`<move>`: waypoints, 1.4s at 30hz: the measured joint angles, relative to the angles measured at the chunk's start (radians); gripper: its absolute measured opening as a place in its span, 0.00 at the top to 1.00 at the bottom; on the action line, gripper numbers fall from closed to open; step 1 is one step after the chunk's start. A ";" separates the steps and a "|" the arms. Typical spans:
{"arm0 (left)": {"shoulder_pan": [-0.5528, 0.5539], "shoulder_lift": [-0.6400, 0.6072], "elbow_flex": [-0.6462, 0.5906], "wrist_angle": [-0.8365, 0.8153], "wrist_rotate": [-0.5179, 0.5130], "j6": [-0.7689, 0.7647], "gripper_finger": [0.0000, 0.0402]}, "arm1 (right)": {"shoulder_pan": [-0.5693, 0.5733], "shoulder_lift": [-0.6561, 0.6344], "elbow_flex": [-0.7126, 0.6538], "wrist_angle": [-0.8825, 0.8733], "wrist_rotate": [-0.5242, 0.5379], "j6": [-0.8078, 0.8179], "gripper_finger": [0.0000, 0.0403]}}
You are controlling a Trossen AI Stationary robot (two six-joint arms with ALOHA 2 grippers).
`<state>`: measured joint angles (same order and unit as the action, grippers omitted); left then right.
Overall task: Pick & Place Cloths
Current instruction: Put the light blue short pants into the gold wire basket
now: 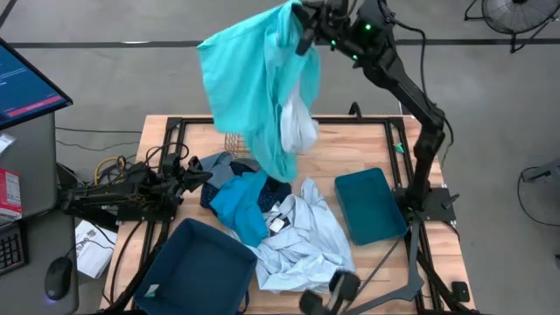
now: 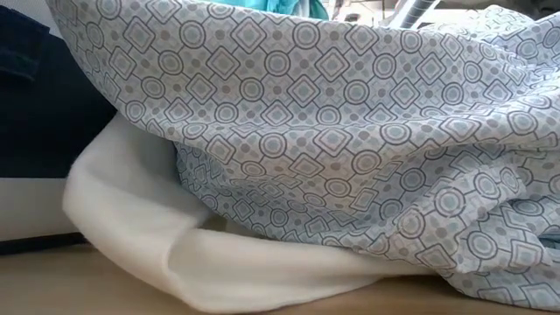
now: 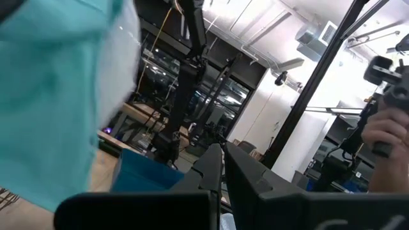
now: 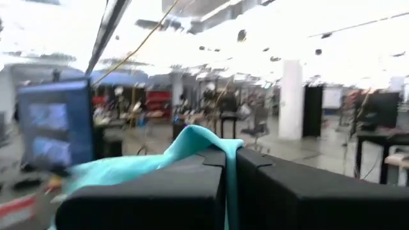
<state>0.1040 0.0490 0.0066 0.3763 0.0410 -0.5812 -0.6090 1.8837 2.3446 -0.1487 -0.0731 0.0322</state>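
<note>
My right gripper should lower the turquoise cloth at the heap's far side (image 1: pixel 238 163), because a white piece (image 1: pixel 299 124) is hanging along with it. It should lower both there, then open and go to the white piece.
My right gripper (image 1: pixel 306 24) is raised high over the table's far edge and is shut on a large turquoise cloth (image 1: pixel 254 87). A white piece (image 1: pixel 299 122) hangs with that cloth. The other cloths lie heaped mid-table: bright blue (image 1: pixel 241 208), pale grey-blue (image 1: pixel 302 241), navy (image 1: pixel 278 188) and grey (image 1: pixel 219 164). In the low view the patterned pale cloth (image 2: pixel 350 131) lies over a white cloth (image 2: pixel 166 236). My left gripper (image 1: pixel 199 179) is shut and waits low at the heap's left side. Whether it touches the heap, I cannot tell. My right gripper pinches a fold of the turquoise cloth (image 4: pixel 206 137) between its two fingers, and the fold sticks out past the fingertips. The cloth hangs slack below the gripper, lifted clear of the table, with its lower end (image 1: pixel 284 166) above the heap.
One dark teal bin (image 1: pixel 372 206) sits right of the heap, and another (image 1: pixel 197 271) is at the near left. A gold wire basket (image 1: pixel 234 143) stands behind the hanging cloth. A monitor (image 1: pixel 22 83) and cables are off the left edge. A person's hand (image 3: pixel 383 134) shows beyond the table.
</note>
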 joint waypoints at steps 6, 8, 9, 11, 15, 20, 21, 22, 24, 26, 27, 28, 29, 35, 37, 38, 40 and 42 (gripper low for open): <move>0.000 0.000 0.000 0.000 0.000 0.000 0.99 | -0.047 0.043 0.004 0.178 -0.004 0.053 1.00; 0.000 0.000 0.000 0.001 0.000 0.000 0.99 | -0.048 0.059 0.004 0.209 -0.019 0.056 1.00; 0.000 0.000 0.000 0.001 0.000 0.000 0.99 | -0.044 0.067 0.004 0.214 -0.037 0.062 1.00; 0.000 0.000 0.000 0.001 0.000 0.000 0.99 | -0.026 0.086 0.004 0.213 -0.074 0.072 1.00; 0.000 0.000 0.000 0.003 0.000 0.000 0.99 | 0.025 0.135 0.004 0.160 -0.113 0.059 1.00; 0.000 0.000 0.000 0.005 0.000 0.000 0.99 | 0.079 0.202 0.004 0.063 -0.113 0.015 1.00; 0.000 0.000 0.000 0.005 0.000 0.000 0.99 | 0.085 0.217 0.004 0.048 -0.113 0.017 1.00; 0.000 0.000 0.000 0.005 0.000 0.000 0.99 | 0.090 0.234 0.003 0.035 -0.113 0.019 1.00; 0.000 0.000 0.000 0.007 0.000 0.000 0.99 | 0.103 0.269 0.003 0.034 -0.113 0.021 1.00; 0.000 0.000 0.000 0.007 0.000 0.000 0.99 | 0.111 0.293 0.002 0.014 -0.113 0.037 1.00; 0.000 0.000 0.000 0.008 0.000 0.000 0.99 | 0.112 0.304 0.002 0.006 -0.114 0.037 1.00; 0.000 0.000 0.000 0.008 0.000 0.000 0.99 | 0.112 0.314 0.002 0.002 -0.113 0.037 1.00; 0.000 0.000 0.000 0.008 0.000 0.000 0.99 | 0.110 0.318 0.002 -0.024 -0.113 0.037 1.00; 0.000 0.000 0.000 0.008 0.000 0.000 0.99 | 0.066 0.345 0.004 -0.247 -0.043 -0.049 1.00; 0.000 0.000 0.000 0.008 0.000 0.000 0.99 | 0.052 0.360 0.005 -0.344 -0.033 -0.079 1.00; 0.000 0.000 0.000 0.008 0.000 0.000 0.99 | 0.045 0.367 0.001 -0.409 -0.032 -0.090 1.00; 0.000 0.000 0.000 0.008 0.000 0.000 0.99 | 0.045 0.400 0.002 -0.476 -0.032 -0.120 1.00; 0.000 0.000 0.000 0.008 0.000 0.000 0.99 | 0.046 0.423 0.003 -0.572 -0.037 -0.132 1.00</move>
<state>0.1040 0.0490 0.0067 0.3841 0.0414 -0.5812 -0.5634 2.3068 2.3473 -0.7212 -0.1101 -0.0993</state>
